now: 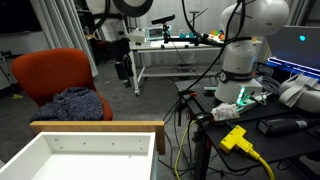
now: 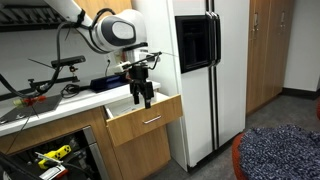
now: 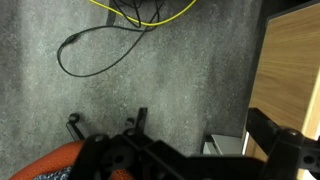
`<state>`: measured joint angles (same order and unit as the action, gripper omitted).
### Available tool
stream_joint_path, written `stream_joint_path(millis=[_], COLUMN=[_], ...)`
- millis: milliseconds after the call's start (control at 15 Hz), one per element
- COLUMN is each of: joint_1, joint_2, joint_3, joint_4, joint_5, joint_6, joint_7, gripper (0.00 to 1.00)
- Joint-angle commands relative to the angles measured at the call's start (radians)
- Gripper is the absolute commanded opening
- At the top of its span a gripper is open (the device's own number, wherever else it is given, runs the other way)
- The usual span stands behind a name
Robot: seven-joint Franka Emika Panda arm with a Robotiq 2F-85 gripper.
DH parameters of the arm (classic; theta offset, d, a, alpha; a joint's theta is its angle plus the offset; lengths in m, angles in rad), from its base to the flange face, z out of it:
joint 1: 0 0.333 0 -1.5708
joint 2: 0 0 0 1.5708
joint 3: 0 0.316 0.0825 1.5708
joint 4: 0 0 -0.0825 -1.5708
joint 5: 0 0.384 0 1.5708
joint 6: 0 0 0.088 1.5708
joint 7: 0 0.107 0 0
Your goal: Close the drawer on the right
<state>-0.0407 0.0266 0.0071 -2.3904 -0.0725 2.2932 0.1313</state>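
I should shut my gripper next and bring it to the top edge of the drawer's front (image 2: pixel 132 127), since its fingers still hang open outside the drawer's front and pushing the drawer closed needs no grip on the handle (image 2: pixel 152 120).
The drawer (image 1: pixel 85 150) stands pulled out, with white inner panels and a light tan wooden rim. In an exterior view it juts from the wooden cabinet under the counter (image 2: pixel 145 120). My gripper (image 2: pixel 143 92) hangs just above the drawer's front edge, fingers pointing down and apart, holding nothing. It also shows small at the back (image 1: pixel 122 62). In the wrist view the dark fingers (image 3: pixel 200 140) frame grey carpet, with a tan wooden front (image 3: pixel 295 70) along the right side.
An orange chair (image 1: pixel 55 72) with a blue knitted cloth (image 1: pixel 78 102) stands behind the drawer. A white fridge (image 2: pixel 200 80) is beside the cabinet. Yellow (image 3: pixel 150 15) and black (image 3: pixel 90 60) cables lie on the carpet. A cluttered table (image 1: pixel 250 115) is nearby.
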Motion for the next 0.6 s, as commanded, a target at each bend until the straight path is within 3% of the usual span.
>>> stream_joint_path(millis=[0,267,333,400,533], joint_1=[0.016,0.021,0.021,0.019,0.019], joint_2=[0.116,0.207,0.222,0.237,0.259], joint_3=[-0.003,-0.003,-0.003,-0.003,0.001], joint_4=[0.023,0.053,0.060,0.070,0.087], joint_5=[0.007,0.014,0.018,0.023,0.033], joint_6=[0.085,0.158,0.172,0.185,0.205], joint_7=[-0.038,-0.047,-0.048,-0.051,-0.055], gripper=[1.00,1.00,0.75,0.74,0.58])
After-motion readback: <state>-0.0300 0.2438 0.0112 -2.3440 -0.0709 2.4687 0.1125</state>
